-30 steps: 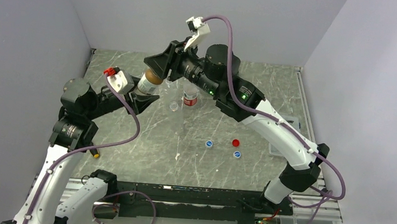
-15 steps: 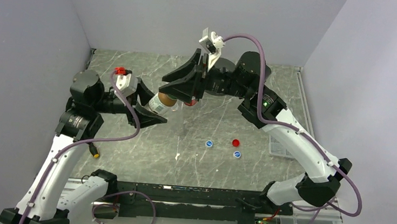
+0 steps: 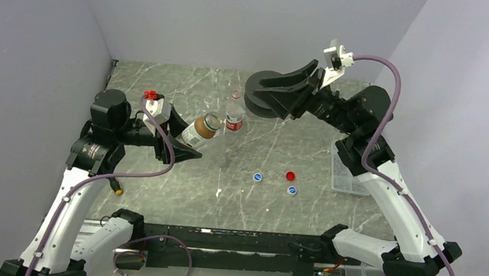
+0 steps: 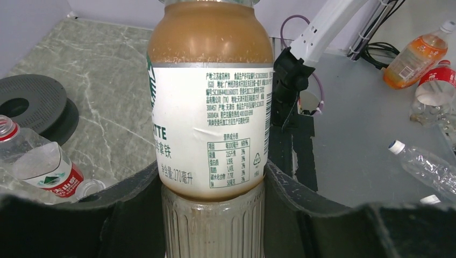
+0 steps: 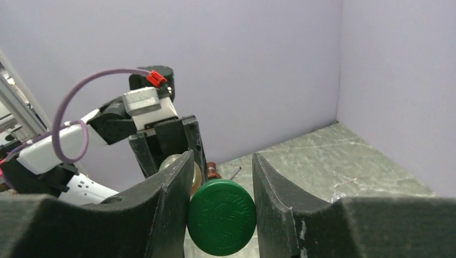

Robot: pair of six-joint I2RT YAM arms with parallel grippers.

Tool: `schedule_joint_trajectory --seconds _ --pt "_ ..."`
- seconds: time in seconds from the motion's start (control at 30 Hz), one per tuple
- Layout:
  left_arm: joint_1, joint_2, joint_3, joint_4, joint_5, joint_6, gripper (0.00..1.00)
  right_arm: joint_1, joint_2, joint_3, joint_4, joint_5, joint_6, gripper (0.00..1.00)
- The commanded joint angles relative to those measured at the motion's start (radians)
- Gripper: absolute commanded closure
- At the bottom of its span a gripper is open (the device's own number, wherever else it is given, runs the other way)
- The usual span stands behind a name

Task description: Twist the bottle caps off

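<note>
The green cap is clear of the amber-brown bottle's opening (image 3: 213, 121). My right gripper should go on down to the marble (image 3: 270, 170) beside the red cap before it lets go.
My left gripper (image 3: 185, 135) is shut on the ribbed base of the amber-brown bottle (image 3: 201, 130) with a white-green label. It holds the bottle tilted above the table, mouth open. The left wrist view shows the bottle (image 4: 209, 80) between my fingers (image 4: 134, 204). My right gripper (image 3: 279, 94) is raised at the back right, away from the bottle, shut on a green cap (image 5: 221, 216). The red-label bottle (image 3: 234, 116) stands capless behind the amber-brown bottle and also shows in the left wrist view (image 4: 37, 161). The two plain clear bottles are hard to make out.
Two blue-white caps (image 3: 258, 176) (image 3: 292, 190) and a red cap (image 3: 290, 176) lie on the marble table. A black disc (image 3: 253, 102) lies at the back. A clear tray (image 3: 349, 174) sits at the right edge.
My right gripper has pulled away to the right and upward with the green cap. My left gripper has brought the capless amber-brown bottle forward and to the right, more tilted.
</note>
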Motion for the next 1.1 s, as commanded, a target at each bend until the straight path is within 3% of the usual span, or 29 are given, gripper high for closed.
schedule_joint_trajectory --seconds 0.0,0.13,0.3,0.5,0.87,1.07 --pt "0.001 -0.022 0.011 -0.009 0.012 0.058 1.0 -0.001 0.013 0.014 -0.05 0.108 0.004 0.98" --pt "0.001 -0.039 -0.001 -0.041 -0.006 0.097 1.0 -0.004 0.019 -0.089 -0.151 0.315 -0.025 0.98" --pt "0.001 -0.05 -0.018 -0.122 -0.048 0.223 1.0 -0.004 0.013 -0.334 -0.172 0.579 0.003 0.98" --pt "0.001 -0.092 -0.065 -0.018 -0.058 0.149 1.0 0.0 0.11 -0.526 -0.166 0.753 0.056 0.99" --pt "0.001 -0.1 -0.062 -0.044 -0.06 0.16 1.0 0.028 0.29 -0.68 -0.071 0.913 0.171 0.84" --pt "0.001 -0.079 -0.048 -0.074 -0.061 0.178 0.97 0.104 0.367 -0.711 -0.024 0.97 0.217 0.78"
